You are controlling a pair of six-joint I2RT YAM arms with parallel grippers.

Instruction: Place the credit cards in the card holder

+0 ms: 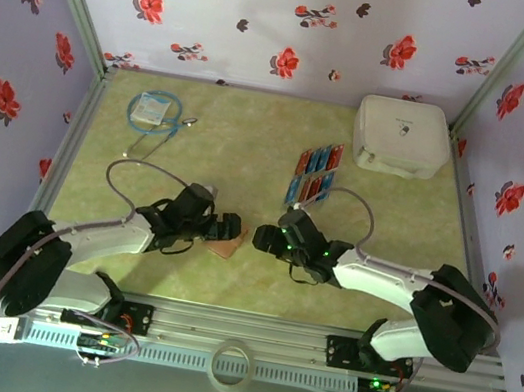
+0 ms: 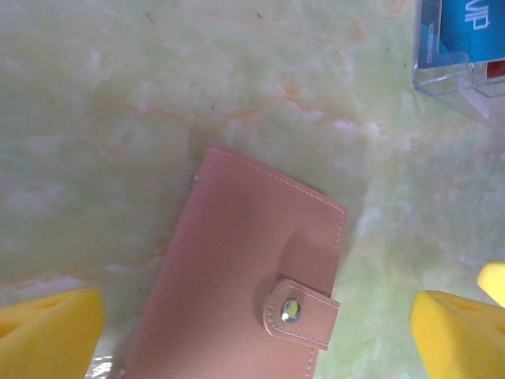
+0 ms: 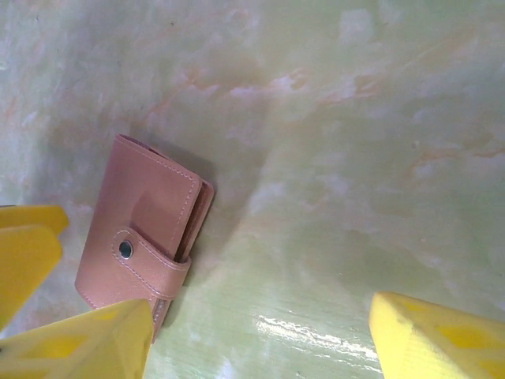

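Observation:
The card holder [image 1: 224, 247] is lying at a slant, and its snap strap faces my right gripper. I should straighten it and take its strap side [image 3: 169, 279] with my right gripper.
The card holder [image 1: 225, 246] is a closed reddish-brown wallet with a snap strap, lying flat on the table between my two grippers. In the left wrist view the card holder [image 2: 245, 276] lies under my open left gripper [image 2: 252, 339], whose yellow fingers [image 2: 47, 332] stand on either side of it without touching. My right gripper [image 3: 260, 339] is open over bare table, with the card holder [image 3: 146, 229] just beside its left finger [image 3: 87, 347]. The credit cards [image 1: 313, 175], red and blue, sit in a clear rack further back; a blue card [image 2: 465, 35] shows at the top right.
A big white box [image 1: 401, 136] stands at the back right. A coiled blue stethoscope [image 1: 154, 114] lies at the back left. Floral walls close in the table on three sides. My left gripper [image 1: 226, 225] and right gripper [image 1: 262, 239] nearly face each other.

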